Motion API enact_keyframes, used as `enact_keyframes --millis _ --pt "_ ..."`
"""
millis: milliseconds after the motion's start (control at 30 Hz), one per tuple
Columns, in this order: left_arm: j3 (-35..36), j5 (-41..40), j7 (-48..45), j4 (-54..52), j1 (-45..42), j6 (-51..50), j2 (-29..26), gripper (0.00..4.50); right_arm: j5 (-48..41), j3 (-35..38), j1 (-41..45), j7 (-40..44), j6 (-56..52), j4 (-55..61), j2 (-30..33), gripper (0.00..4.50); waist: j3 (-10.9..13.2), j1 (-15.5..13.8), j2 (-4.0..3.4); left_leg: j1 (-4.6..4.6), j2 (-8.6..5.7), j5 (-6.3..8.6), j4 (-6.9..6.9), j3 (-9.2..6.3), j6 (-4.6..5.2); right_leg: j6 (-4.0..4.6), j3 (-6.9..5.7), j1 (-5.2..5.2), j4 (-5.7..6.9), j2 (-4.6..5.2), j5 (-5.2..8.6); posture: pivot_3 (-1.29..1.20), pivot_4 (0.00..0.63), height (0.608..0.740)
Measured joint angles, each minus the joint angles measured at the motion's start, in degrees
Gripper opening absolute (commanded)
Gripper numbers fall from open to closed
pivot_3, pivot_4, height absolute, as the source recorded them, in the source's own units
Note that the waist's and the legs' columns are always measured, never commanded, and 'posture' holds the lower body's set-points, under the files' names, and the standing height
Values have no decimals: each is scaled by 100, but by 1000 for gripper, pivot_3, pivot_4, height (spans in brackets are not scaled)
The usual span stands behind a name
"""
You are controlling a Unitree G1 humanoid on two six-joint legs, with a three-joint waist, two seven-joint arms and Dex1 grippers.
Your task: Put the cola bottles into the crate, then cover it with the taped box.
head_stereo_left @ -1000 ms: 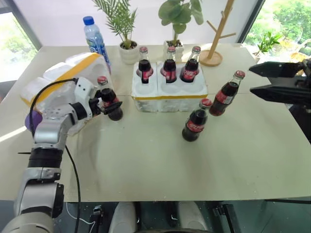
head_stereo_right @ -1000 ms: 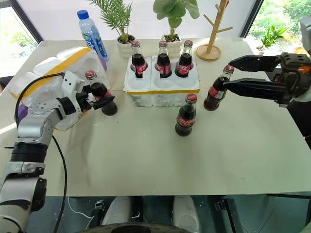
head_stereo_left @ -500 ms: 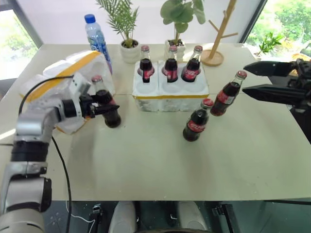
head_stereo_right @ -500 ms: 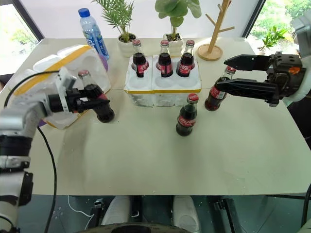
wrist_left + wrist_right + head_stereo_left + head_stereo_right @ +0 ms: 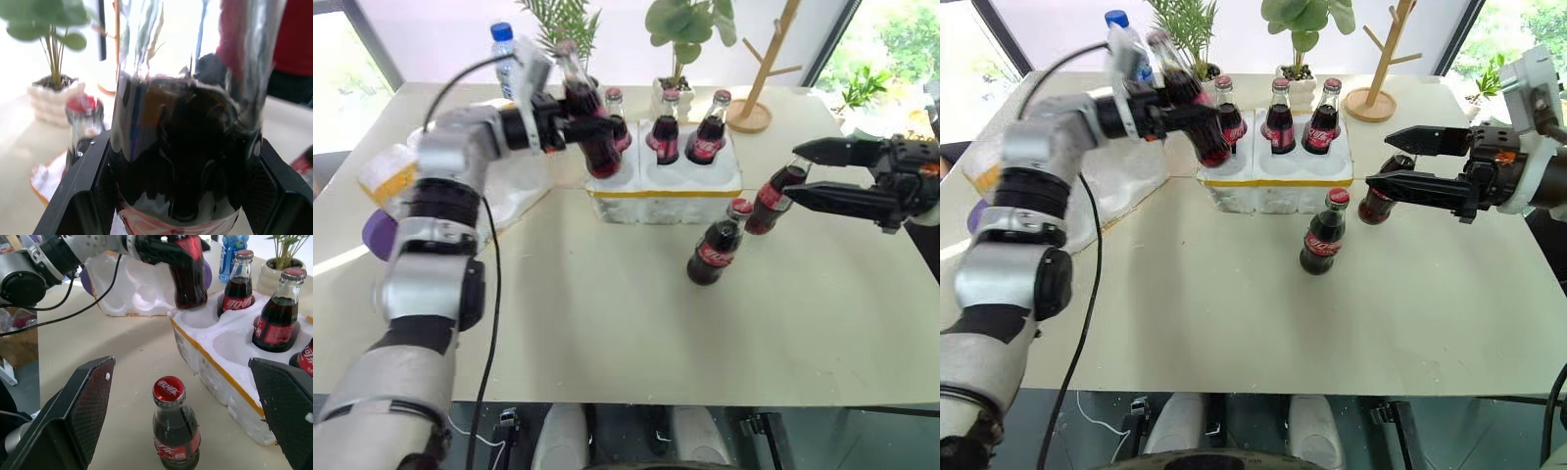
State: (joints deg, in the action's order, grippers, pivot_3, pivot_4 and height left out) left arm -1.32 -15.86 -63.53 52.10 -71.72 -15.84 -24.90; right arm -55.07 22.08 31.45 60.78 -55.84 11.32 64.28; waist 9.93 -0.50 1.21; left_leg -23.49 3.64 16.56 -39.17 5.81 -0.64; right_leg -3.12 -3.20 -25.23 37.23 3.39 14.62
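Note:
My gripper will lower the cola bottle (image 5: pixel 717 245) that is in front of the crate, and it will go down only as deep as the back-row bottles (image 5: pixel 707 135), which stand sunk to their labels.
My left gripper (image 5: pixel 570 125) is shut on a cola bottle (image 5: pixel 589 137), seen close up between the fingers (image 5: pixel 88 196) in the left wrist view. The bottle hangs tilted, its base just above the front left well of the crate (image 5: pixel 661 201), a white foam tray with a yellow band. Three cola bottles (image 5: pixel 666 132) stand in the crate's back row. Two more stand on the table: one (image 5: pixel 713 250) in front of the crate, the other (image 5: pixel 771 201) at the right, below my open right gripper (image 5: pixel 791 172). The taped box (image 5: pixel 1126 176) lies at the left, partly behind my left arm.
A clear water bottle with a blue cap (image 5: pixel 1121 34) stands behind the taped box. Two potted plants (image 5: pixel 671 83) and a wooden stand (image 5: pixel 754 113) line the table's far edge. The near half of the table (image 5: pixel 626 333) is bare.
My left gripper has lifted its cola bottle off the table beside the taped box and carried it up and right, over the crate. The right gripper stays open by the right-hand bottle.

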Motion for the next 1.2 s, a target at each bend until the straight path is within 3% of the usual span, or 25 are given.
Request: enact_keyframes --millis 267,400,600,700,800,933,1067,1200 --pt "-214 785 291 866 -16 1170 518 2649 -42 172 -420 -356 -11 214 -212 4500 2 -27 2 -7 -2 6 -1 6 10 -1 2 -6 -1 5 -1 0 150 740" --pt "-351 1050 308 888 100 1525 610 4470 85 155 -644 -427 91 256 -250 4500 2 -26 2 -6 -3 7 -4 5 12 -3 3 -6 3 6 -2 0 150 740" --pt "-230 1008 94 745 109 1476 498 4470 336 188 -827 -630 337 200 -264 4500 2 -17 1 -4 -2 7 -4 2 14 -3 3 -5 7 4 -3 0 150 740" --pt "131 641 -185 451 25 1030 140 4470 413 649 -1217 -693 377 27 -288 4500 3 -22 3 -5 -1 0 -3 2 1 -3 2 -6 7 3 -3 0 150 740" --pt "522 67 -722 -245 -170 40 -442 4470 670 1132 -2086 -505 644 90 -292 4500 3 -31 3 -5 -1 -8 -2 -1 -13 -4 0 0 2 2 -2 0 150 740" --pt "618 -528 -1500 -1695 64 -1233 -1125 4470 933 1255 -2981 -344 913 395 -578 4500 -4 -15 -8 13 -2 -9 -5 1 -15 -6 3 18 4 6 -2 0 150 740" --pt "335 -1009 -2220 -3561 1316 -2208 -1885 4470 1181 960 -3556 -433 1266 873 -1088 4500 -7 50 -14 46 5 -2 -3 -6 -3 -3 8 47 11 -4 -1 0 150 740" --pt "85 -1195 -2394 -4791 2251 -2434 -2189 4470 1281 504 -3593 -736 1375 1101 -1499 4500 -7 83 -12 51 3 -4 -6 -14 -6 -2 10 56 16 -4 -1 0 150 740"
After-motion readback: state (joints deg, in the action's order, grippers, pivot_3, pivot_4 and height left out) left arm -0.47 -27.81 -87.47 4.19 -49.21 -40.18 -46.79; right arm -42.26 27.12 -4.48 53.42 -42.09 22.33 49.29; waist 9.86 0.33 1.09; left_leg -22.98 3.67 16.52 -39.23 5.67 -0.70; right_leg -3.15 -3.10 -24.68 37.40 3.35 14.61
